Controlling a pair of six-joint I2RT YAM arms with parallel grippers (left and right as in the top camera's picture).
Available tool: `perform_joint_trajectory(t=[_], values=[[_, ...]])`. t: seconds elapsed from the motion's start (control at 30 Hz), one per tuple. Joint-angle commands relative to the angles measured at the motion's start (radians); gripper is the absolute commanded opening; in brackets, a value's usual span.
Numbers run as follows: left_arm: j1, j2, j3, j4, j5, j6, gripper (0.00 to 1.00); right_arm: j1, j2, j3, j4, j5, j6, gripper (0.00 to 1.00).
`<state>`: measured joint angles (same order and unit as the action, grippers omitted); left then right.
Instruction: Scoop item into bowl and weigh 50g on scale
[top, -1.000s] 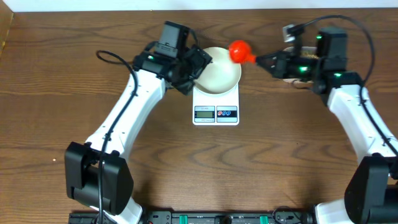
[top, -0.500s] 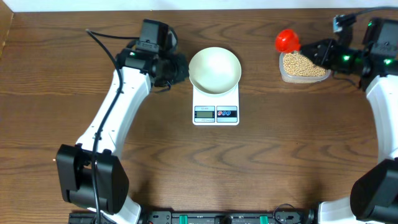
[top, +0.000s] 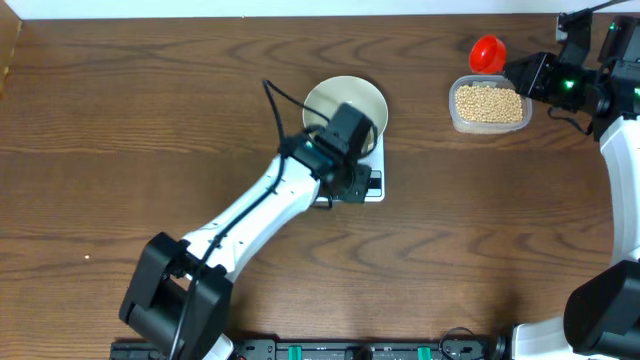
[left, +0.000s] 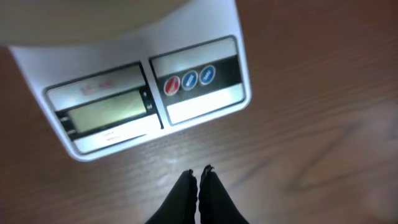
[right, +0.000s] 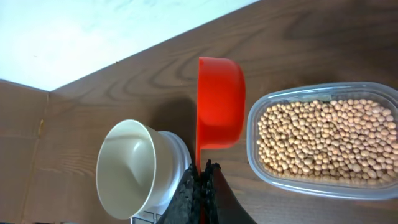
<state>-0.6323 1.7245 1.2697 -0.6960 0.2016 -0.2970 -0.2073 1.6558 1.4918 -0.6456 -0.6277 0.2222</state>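
Observation:
The scale's display (left: 107, 112) is blank, so next I bring my left gripper in over the scale and press the red button (left: 171, 86) before my right gripper scoops beans.
The white bowl (top: 345, 100) stands on the scale (top: 375, 190) and looks bare inside. My left gripper (top: 350, 190) is shut with nothing in it. Its tips (left: 199, 173) hover over the wood just in front of the scale's display (left: 106, 111) and its red and blue buttons (left: 188, 79). The tan beans (top: 489, 103) fill a clear tub (top: 455, 118) at the back right. My right gripper (top: 514, 68) is shut on the handle of a red scoop (top: 487, 52), held beyond the tub's far left corner. The right wrist view shows the scoop (right: 219, 102) between the bowl (right: 127, 168) and the beans (right: 323, 140).
The left arm (top: 260, 215) lies diagonally across the table and hides most of the scale's front. A pale wall runs along the table's far edge (top: 300, 14). Bare wood (top: 460, 250) spreads in front of the scale and to its right.
The left gripper has shut and swung from beside the bowl's left to the scale's front. The right gripper has carried the red scoop from the bowl's rim to behind the tub.

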Motion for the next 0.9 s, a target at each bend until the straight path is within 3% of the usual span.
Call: perform_joint_trajectory(t=[0.0,0.2,0.37,0.6,0.87], values=[[-0.021,-0.013,-0.098,0.080,-0.042,0.016,0.07,-0.005,-0.001,0.019,-0.002,0.024,-0.018,0.01],[-0.027,-0.013,-0.153,0.193,-0.170,0.089,0.07,-0.006,-0.001,0.019,-0.005,0.028,-0.018,0.01],[-0.027,0.006,-0.178,0.310,-0.173,0.156,0.07,-0.006,-0.001,0.019,-0.010,0.035,-0.018,0.01],[-0.027,0.049,-0.182,0.360,-0.173,0.253,0.07,-0.006,-0.001,0.019,-0.032,0.061,-0.023,0.01],[-0.028,0.088,-0.182,0.396,-0.173,0.272,0.07,-0.006,-0.001,0.019,-0.035,0.061,-0.029,0.01]])
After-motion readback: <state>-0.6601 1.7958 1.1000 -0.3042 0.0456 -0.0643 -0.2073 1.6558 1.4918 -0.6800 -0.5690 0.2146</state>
